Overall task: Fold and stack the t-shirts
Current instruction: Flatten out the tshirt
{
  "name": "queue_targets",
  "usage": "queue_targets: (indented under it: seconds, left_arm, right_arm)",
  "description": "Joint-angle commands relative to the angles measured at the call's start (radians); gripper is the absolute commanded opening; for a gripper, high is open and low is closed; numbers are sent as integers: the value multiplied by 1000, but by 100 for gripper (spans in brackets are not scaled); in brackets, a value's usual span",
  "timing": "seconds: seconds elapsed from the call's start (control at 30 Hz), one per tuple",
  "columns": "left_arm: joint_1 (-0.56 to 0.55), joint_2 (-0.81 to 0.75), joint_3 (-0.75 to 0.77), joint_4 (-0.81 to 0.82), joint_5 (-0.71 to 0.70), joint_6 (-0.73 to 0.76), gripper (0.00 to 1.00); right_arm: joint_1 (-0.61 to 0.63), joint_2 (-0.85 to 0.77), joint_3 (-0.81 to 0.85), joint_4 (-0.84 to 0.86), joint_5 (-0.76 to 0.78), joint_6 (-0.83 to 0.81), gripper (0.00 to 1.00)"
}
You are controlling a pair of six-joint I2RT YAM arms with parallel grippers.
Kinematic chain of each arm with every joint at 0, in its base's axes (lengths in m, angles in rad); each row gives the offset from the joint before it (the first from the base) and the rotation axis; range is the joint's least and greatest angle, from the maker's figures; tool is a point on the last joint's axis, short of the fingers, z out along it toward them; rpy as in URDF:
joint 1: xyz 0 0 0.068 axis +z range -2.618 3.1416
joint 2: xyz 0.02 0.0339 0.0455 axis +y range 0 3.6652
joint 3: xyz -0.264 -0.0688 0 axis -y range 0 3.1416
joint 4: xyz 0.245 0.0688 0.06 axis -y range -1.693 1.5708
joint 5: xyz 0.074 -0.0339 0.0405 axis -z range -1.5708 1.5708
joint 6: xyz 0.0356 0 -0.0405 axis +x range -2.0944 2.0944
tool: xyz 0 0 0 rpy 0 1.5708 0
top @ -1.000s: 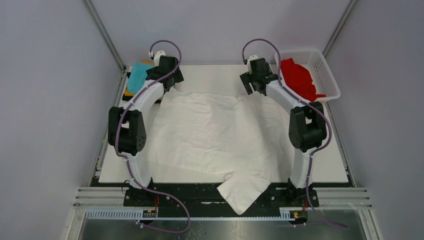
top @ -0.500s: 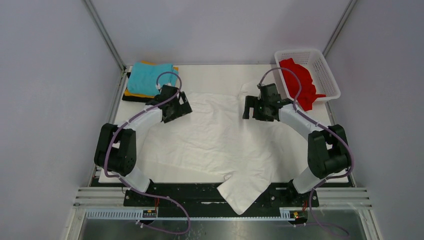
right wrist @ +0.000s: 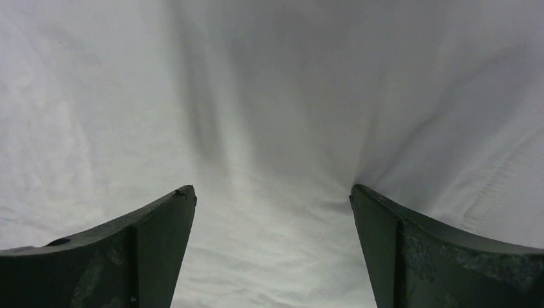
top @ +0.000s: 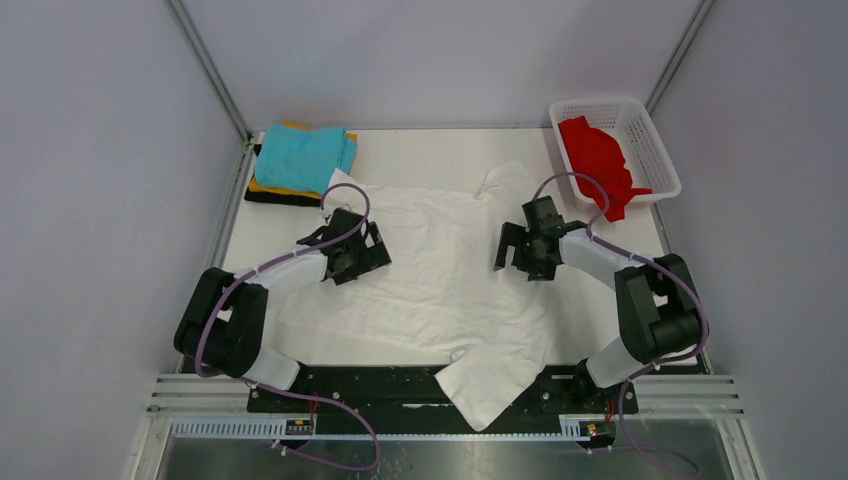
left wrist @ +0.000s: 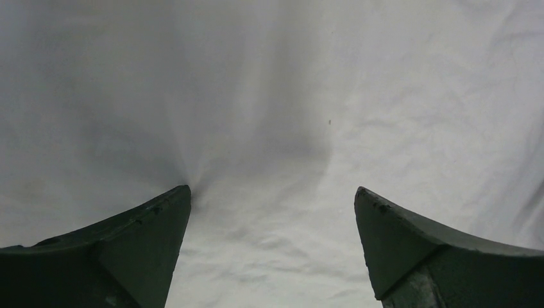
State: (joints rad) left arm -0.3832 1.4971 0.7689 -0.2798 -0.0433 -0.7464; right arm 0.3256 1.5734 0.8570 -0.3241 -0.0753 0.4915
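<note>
The white t-shirt's sleeve [top: 487, 393] hangs over the near edge of the table. Next, my left gripper pinches the t-shirt's near hem corner while my right gripper takes the sleeve.
A large white t-shirt [top: 440, 280] lies spread over the table, one part hanging over the near edge. My left gripper [top: 358, 252] is open and presses down on its left side; the left wrist view shows its fingertips [left wrist: 173, 205] on white cloth [left wrist: 276, 128]. My right gripper [top: 525, 250] is open and presses on the shirt's right side; the right wrist view shows its fingertips [right wrist: 183, 202] on white cloth [right wrist: 276, 115]. A red t-shirt [top: 598, 160] lies in the basket. A teal t-shirt [top: 300, 155] tops a folded stack over orange and black ones at the back left.
A white mesh basket [top: 645, 130] stands at the back right corner. The folded stack sits at the back left corner. The table's bare surface [top: 430, 150] shows along the back edge. Metal frame posts rise at both back corners.
Both arms have swept from the back of the table toward the near side, dragging over the white shirt. The shirt's back corners now lie uncovered and flatter.
</note>
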Motion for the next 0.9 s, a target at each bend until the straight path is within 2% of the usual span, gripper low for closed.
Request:
queue_targets:
  seconds: [0.0,0.17,0.43,0.7,0.87]
  left_arm:
    - [-39,-64,-86,10,25,-66,99]
    - [-48,-106,-117,10,-21,-93,99]
    - [-38,3,18,-36,-84,-97,99]
    - [10,170,180,-61,-34,-77,99]
    - [14,222,262,-96,7,-57,99]
  right_arm:
    - [-43,-39,-22,-57,55,18,100]
    - [-92,43,69,-71,50,-7,100]
    - [-143,221,299,-146,14,-60,99]
    - [-167,376,536,-277,-27,-109,100]
    - [-172,408,606,-253,3,-121,100]
